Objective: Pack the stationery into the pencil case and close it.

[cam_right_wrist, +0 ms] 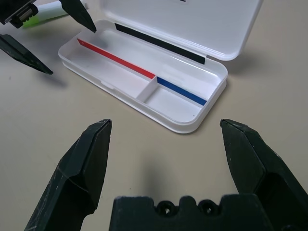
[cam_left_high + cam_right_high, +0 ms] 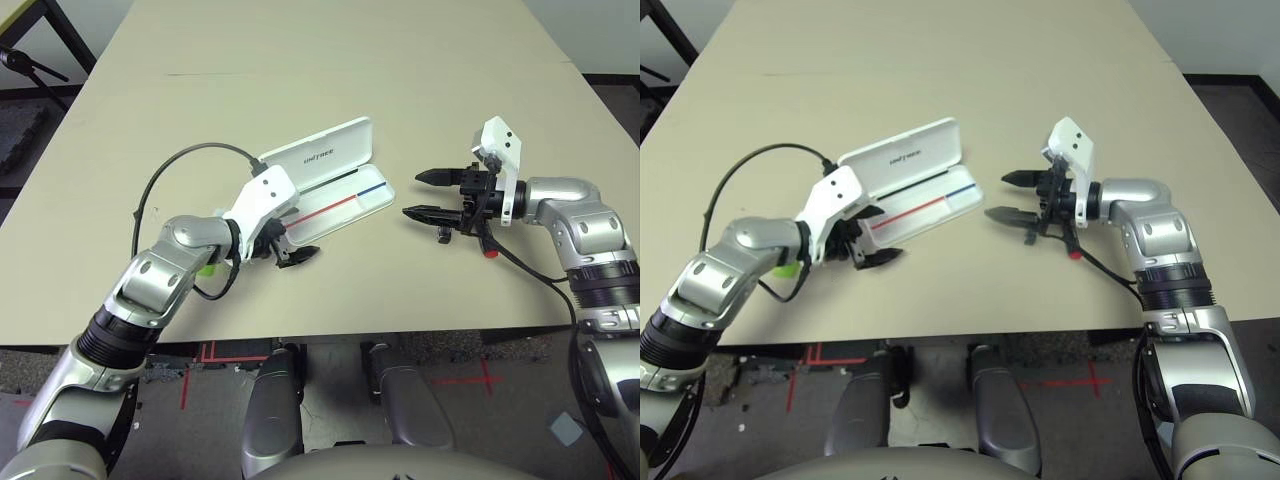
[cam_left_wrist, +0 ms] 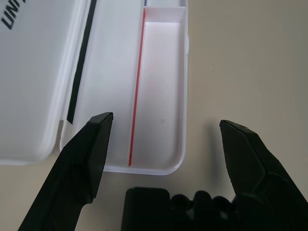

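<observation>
The pencil case [image 2: 340, 203] is crooked to the table's near edge, so next my left gripper pinches the tray's near side [image 2: 313, 237] and turns the case straight to that edge before packing.
The white pencil case [image 2: 340, 205] lies open at mid-table, its lid [image 2: 320, 150] folded back and its tray with the red and blue stripe empty. My left gripper [image 2: 285, 245] hovers open at the tray's left end, one finger over the tray and one outside the near wall [image 3: 183, 144]. To the right of the case, my right gripper [image 2: 412, 194] is open, points at the tray's blue-striped end [image 1: 178, 96] and holds nothing. The green highlighter [image 2: 207, 268] lies on the table, mostly hidden under my left wrist. A small red end [image 2: 490, 252], seemingly the marker's, peeks out below my right wrist.
The beige table [image 2: 330, 80] stretches far back behind the case. A black cable [image 2: 165, 175] loops from my left wrist over the table. The table's near edge [image 2: 350, 335] runs just in front of both grippers.
</observation>
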You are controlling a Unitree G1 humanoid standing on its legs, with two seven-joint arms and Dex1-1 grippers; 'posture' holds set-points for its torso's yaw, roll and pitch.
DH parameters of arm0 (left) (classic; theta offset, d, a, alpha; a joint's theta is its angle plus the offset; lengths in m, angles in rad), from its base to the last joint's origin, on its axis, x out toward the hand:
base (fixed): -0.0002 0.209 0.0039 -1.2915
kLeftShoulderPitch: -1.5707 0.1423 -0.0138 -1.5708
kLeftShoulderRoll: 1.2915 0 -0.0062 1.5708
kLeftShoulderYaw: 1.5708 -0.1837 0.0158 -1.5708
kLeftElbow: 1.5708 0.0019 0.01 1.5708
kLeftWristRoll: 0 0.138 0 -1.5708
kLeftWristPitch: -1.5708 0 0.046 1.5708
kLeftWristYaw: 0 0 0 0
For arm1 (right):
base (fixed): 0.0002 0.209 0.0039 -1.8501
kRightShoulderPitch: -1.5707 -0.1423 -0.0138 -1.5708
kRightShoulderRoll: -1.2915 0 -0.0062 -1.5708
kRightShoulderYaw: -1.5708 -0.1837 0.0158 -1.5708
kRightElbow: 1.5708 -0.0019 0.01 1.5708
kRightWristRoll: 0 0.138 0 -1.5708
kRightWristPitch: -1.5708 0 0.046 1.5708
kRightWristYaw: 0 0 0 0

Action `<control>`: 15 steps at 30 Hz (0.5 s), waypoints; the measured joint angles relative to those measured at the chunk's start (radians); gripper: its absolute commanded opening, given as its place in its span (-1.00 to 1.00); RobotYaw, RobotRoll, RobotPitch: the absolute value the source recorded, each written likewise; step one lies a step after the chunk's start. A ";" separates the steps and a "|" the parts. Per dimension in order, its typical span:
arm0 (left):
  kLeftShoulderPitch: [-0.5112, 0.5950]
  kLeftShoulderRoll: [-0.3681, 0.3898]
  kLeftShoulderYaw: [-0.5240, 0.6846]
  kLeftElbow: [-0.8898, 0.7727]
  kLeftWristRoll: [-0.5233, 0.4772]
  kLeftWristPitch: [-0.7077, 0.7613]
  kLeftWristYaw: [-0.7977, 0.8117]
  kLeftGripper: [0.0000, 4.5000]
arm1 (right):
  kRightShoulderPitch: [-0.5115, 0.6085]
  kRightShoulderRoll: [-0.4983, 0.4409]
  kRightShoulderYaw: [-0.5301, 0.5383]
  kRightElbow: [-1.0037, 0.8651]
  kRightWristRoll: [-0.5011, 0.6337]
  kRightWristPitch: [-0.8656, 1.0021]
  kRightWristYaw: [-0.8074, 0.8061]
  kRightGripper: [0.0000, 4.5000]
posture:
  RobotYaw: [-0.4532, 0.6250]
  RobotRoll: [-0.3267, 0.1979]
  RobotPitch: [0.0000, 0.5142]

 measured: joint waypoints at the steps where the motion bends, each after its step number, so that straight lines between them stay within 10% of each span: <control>1: 0.000 0.003 0.003 -0.007 0.000 0.003 0.000 0.99 | 0.000 0.000 0.000 0.000 0.000 -0.001 -0.001 1.00 | -0.14 0.25 -0.10; 15: 0.020 -0.006 -0.046 -0.095 -0.019 0.040 -0.062 0.99 | 0.000 0.011 0.002 0.005 -0.003 -0.013 -0.011 1.00 | -0.16 0.25 -0.08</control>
